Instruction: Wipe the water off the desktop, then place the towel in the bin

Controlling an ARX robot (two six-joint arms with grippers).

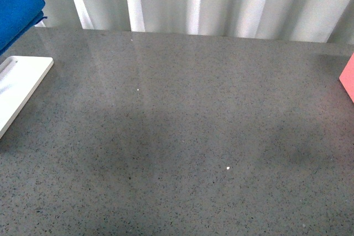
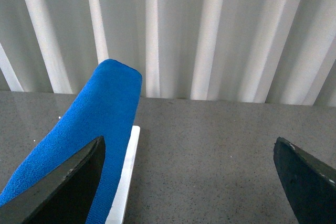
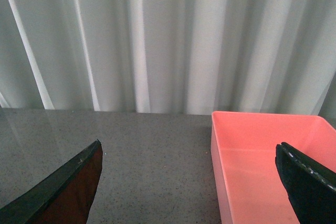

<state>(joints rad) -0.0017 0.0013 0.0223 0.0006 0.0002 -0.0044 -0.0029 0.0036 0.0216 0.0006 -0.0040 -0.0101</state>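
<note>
The blue towel (image 2: 92, 119) slants high over the white tray with a rounded top fold (image 2: 118, 68), so the robot should expect a rack hidden under the towel.
The grey speckled desktop (image 1: 182, 136) fills the front view; I cannot make out water on it. The blue towel (image 1: 16, 9) hangs on a wooden rod at the far left over a white tray (image 1: 25, 84). In the left wrist view the towel (image 2: 89, 135) hangs over a rod above the tray (image 2: 126, 177). My left gripper (image 2: 189, 182) is open and empty, one fingertip (image 2: 79, 182) in front of the towel. My right gripper (image 3: 189, 187) is open and empty beside the pink bin (image 3: 262, 161), which shows at the right edge of the front view (image 1: 348, 78). Neither arm shows in the front view.
White pleated curtains (image 1: 210, 1) hang behind the far edge of the desktop. The bin looks empty inside. A few tiny white specks (image 1: 228, 168) lie on the desktop.
</note>
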